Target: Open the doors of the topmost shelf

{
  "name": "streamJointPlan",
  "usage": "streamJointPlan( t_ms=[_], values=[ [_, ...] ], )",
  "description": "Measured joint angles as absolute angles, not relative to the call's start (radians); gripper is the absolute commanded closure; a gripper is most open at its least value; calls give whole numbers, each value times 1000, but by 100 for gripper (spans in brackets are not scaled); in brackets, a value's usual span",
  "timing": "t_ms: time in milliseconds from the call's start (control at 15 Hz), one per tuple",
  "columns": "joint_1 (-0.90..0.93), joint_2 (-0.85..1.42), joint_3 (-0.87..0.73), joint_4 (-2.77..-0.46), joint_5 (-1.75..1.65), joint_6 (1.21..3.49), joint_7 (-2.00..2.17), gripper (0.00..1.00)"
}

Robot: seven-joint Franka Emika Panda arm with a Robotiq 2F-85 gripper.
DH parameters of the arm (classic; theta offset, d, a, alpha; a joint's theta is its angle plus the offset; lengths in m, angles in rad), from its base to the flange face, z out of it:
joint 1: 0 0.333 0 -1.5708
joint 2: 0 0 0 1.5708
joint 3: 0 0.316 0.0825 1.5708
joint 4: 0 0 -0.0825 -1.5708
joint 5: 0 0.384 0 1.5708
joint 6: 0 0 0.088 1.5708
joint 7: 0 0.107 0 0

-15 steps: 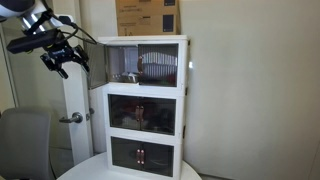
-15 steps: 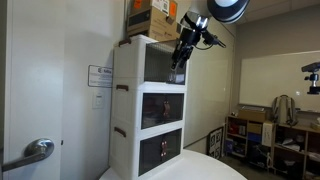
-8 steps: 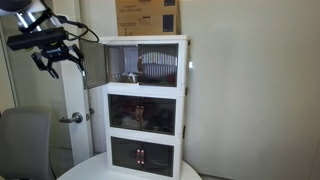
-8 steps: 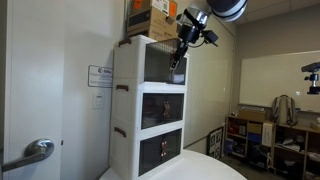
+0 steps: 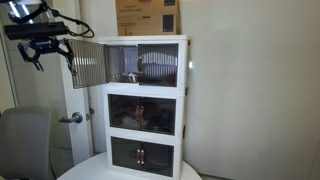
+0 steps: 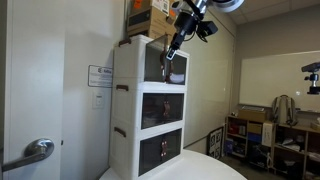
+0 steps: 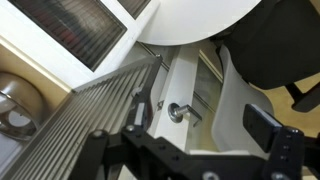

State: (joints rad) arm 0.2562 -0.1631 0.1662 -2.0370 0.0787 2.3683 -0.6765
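My gripper has the open door (image 5: pixel 87 66) between it and the closed door, so it should back clear around the open door and grasp the closed door's handle (image 5: pixel 141 65).
The topmost shelf (image 5: pixel 146 42) is the white upper compartment of the three-tier cabinet, seen in both exterior views (image 6: pixel 135 62). Its left door (image 5: pixel 88 62), grey and ribbed, stands swung out wide to the left. The right door (image 5: pixel 160 66) lies across the right half of the front. My gripper (image 5: pixel 52 52) is open and empty, close beside the outer edge of the open left door. In an exterior view it hangs in front of the shelf (image 6: pixel 172 52). In the wrist view the ribbed door panel (image 7: pixel 75 118) lies next to my spread fingers (image 7: pixel 200 120).
A cardboard box (image 5: pixel 148 16) sits on the cabinet. Two darker-fronted compartments (image 5: pixel 145 112) lie below. A white room door with a metal lever (image 5: pixel 72 118) stands just behind the open door. A grey chair (image 5: pixel 25 140) is at lower left. A round white table (image 5: pixel 100 168) carries the cabinet.
My gripper has moved left and slightly up, away from the cabinet front. The left door has swung further open.
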Motion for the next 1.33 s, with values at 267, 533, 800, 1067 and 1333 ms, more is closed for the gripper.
streamJointPlan(
  t_ms=[267, 533, 800, 1067, 1333],
  values=[
    [280, -163, 166, -1992, 168, 2322, -786, 0],
    [264, -169, 148, -1966, 195, 2104, -802, 0],
    [199, -203, 110, -1966, 139, 1845, -750, 0],
    [119, -257, 53, -1966, 70, 1751, -649, 0],
    [43, -273, -20, -1962, 38, 1800, -567, 0]
  ],
)
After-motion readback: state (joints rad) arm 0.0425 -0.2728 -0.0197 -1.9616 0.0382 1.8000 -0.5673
